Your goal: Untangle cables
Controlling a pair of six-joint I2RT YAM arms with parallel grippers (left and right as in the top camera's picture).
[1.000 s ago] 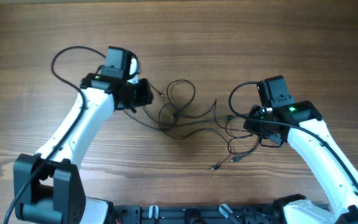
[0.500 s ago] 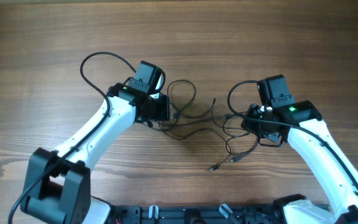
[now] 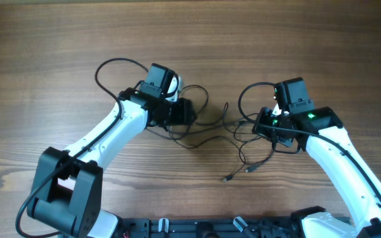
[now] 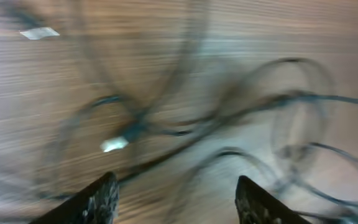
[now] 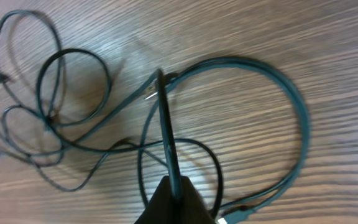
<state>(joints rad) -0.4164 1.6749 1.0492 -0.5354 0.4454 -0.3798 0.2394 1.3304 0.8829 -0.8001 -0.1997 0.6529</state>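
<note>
I go on moving my left gripper toward the cable (image 3: 224,120) until the fingers can close there, beneath the black cable's raised bend (image 3: 226,104), since it stands clear above the loops.
Several thin black cables (image 3: 207,129) lie tangled in loops on the wooden table between the arms. My left gripper (image 3: 189,112) is open and empty over the left part of the tangle. In the blurred left wrist view, loops and a silvery plug (image 4: 114,145) lie just ahead of the open fingers (image 4: 176,193). My right gripper (image 3: 264,125) is shut on one black cable (image 5: 165,127) that rises straight out of the fingers (image 5: 173,193). Other loops (image 5: 48,118) lie on the table beyond it.
Two loose plug ends (image 3: 238,173) lie on the table below the tangle. Thicker black arm cables arc above each wrist, at the left (image 3: 114,65) and the right (image 3: 251,92). The wooden table (image 3: 45,39) stretches wide around the tangle.
My left arm has swung right from the table's left side onto the tangle. My right gripper has stayed almost still, holding its cable.
</note>
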